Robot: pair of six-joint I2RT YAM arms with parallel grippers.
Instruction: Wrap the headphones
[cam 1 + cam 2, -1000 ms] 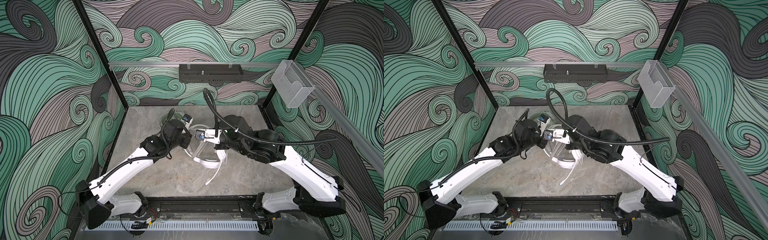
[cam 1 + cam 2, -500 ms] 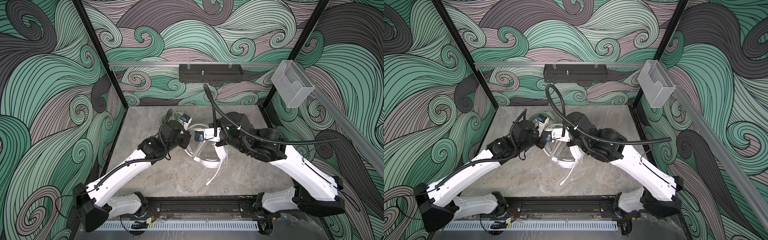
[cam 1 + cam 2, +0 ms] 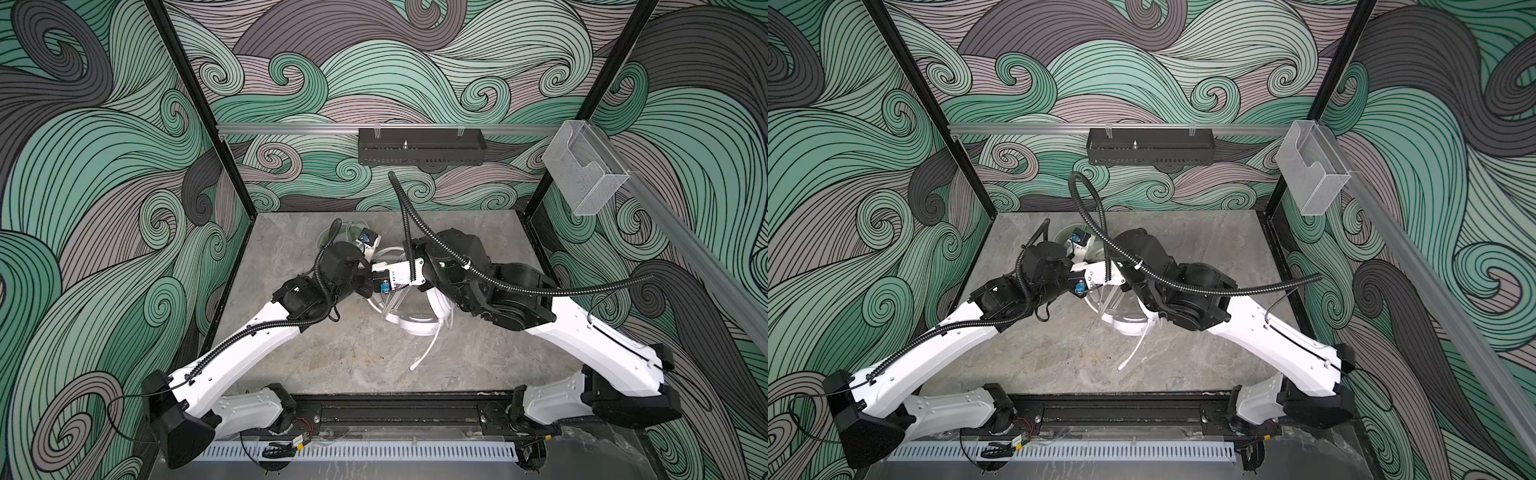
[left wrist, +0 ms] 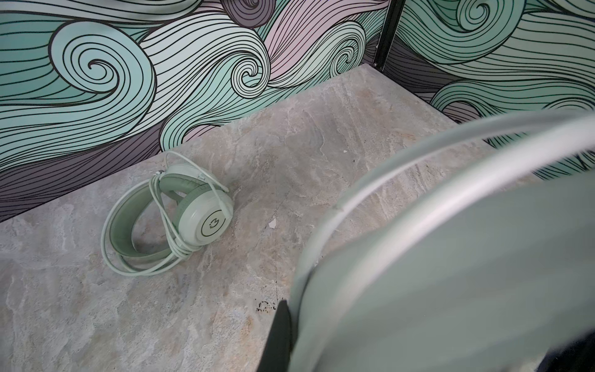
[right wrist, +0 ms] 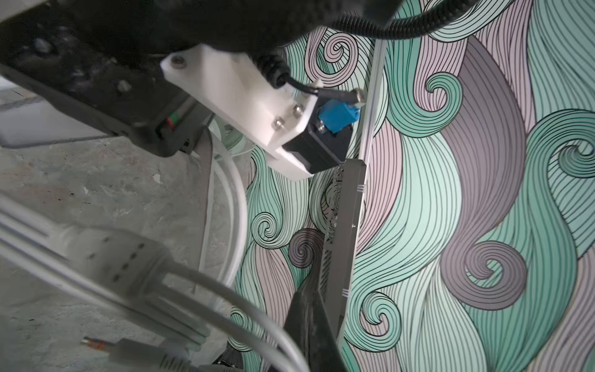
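I should swing my right gripper back and bring the cable around the white headphones' near ear cup (image 3: 439,304), because my right gripper's wrist almost touches my left gripper's wrist (image 3: 371,275).
The white headphones (image 3: 411,322) hang above mid-table in both top views, and their thin cable (image 3: 428,347) trails toward the front and ends in a plug. My left gripper (image 3: 368,286) is shut on their band, which looms blurred beside one black finger (image 4: 280,335) in the left wrist view. My right gripper (image 3: 392,297) meets it from the right, shut on the cable (image 5: 257,319), with the inline control (image 5: 122,257) close by. The mint headphones (image 4: 167,222) sit at the back with their cable wound round them. In a top view the left wrist mostly hides them.
A black rack (image 3: 419,145) hangs on the back rail and a wire-mesh holder (image 3: 586,174) on the right rail. Patterned walls close in the grey table (image 3: 316,365). The two wrists nearly touch; the right arm's black hose (image 3: 403,208) arches toward the back.
The right wrist has rolled and edged toward the left, swinging its hose. The left arm shifted slightly. Both grips hold and the white headphones stay put.
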